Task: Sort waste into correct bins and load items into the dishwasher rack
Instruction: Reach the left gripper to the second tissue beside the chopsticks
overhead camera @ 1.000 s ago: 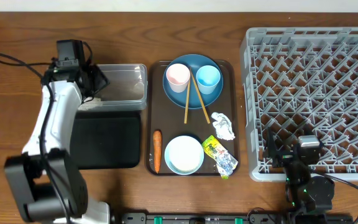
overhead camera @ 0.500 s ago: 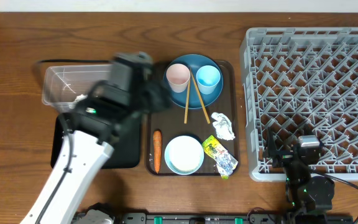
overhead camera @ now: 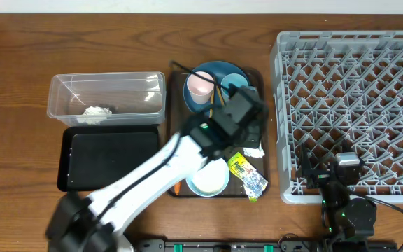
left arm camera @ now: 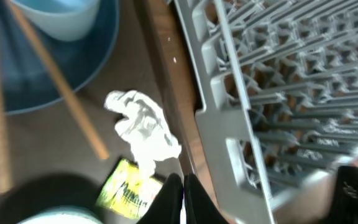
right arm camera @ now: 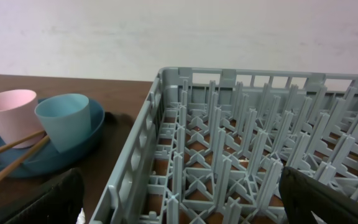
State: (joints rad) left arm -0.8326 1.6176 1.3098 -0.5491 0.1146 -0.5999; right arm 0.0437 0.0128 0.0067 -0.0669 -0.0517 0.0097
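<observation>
The crumpled white paper (overhead camera: 255, 150) is on the brown tray and my left gripper is closed and empty, so I should move back and open over the paper (left arm camera: 143, 127).
My left gripper (overhead camera: 252, 131) hangs over the right side of the brown tray (overhead camera: 176, 105), shut and empty, its black fingertips (left arm camera: 182, 199) pressed together just short of the crumpled white paper (left arm camera: 143, 124). A yellow-green wrapper (left arm camera: 126, 190) lies beside them. Wooden chopsticks (left arm camera: 61, 81) rest across the blue plate (left arm camera: 42, 74) with the light blue cup (left arm camera: 58, 15). The pink cup (overhead camera: 200, 84) and white bowl (overhead camera: 207, 178) show beside the arm, which covers most of the carrot (overhead camera: 178, 187). My right gripper (right arm camera: 185, 205) stands open at the grey rack's (overhead camera: 352, 115) front edge.
A clear tub (overhead camera: 107, 94) at the back left holds crumpled white paper. The black tray (overhead camera: 110, 159) lies in front of it. The left arm crosses diagonally from the front left over the brown tray.
The left arm has swung from the clear tub to the right, over the brown tray, and its jaws have shut on nothing. The right arm has not moved.
</observation>
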